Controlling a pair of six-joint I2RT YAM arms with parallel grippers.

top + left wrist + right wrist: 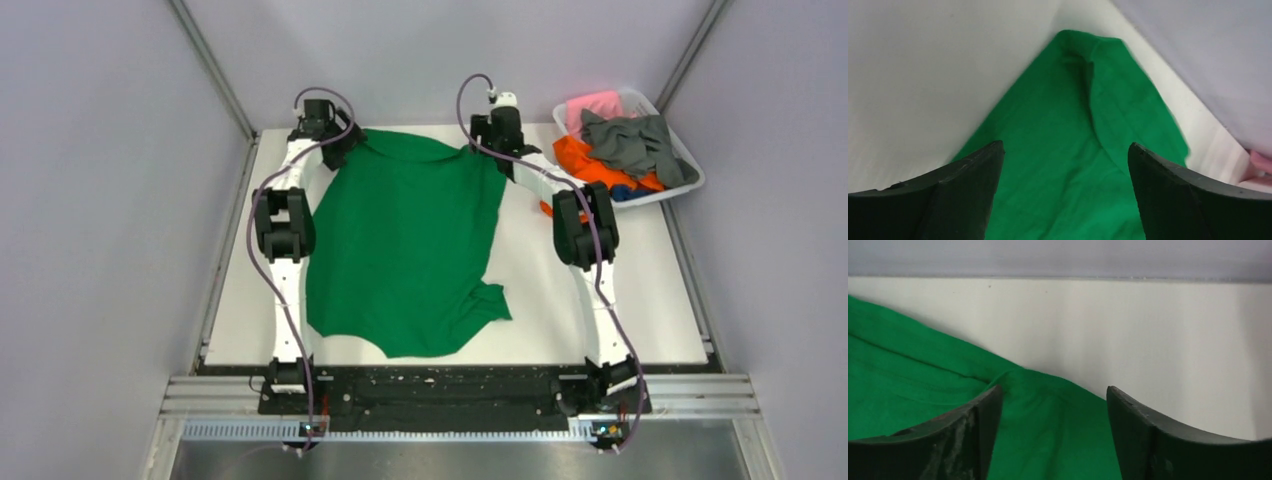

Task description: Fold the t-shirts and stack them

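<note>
The green t-shirt's hem [412,145] points toward the back wall, so the robot's left gripper and right gripper should turn the t-shirt's body [405,235] crosswise before they fold it.
A bright green t-shirt [410,240] lies spread flat over the middle of the white table, one sleeve sticking out at the near right. My left gripper [345,150] hovers at its far left corner and my right gripper [487,140] at its far right corner. In the left wrist view the left gripper [1065,145] stands wide open over green cloth [1073,110], which shows a fold line. The right gripper [1053,388] is open too, above the edge of the green shirt [908,375]. Neither holds anything. Pink [592,103], dark grey [630,140], orange [585,160] and blue [622,190] t-shirts are heaped in a basket.
The white plastic basket [690,165] stands at the far right corner of the table [560,300]. Grey walls close in the table at the back and on both sides. Bare table surface shows to the right of the green shirt.
</note>
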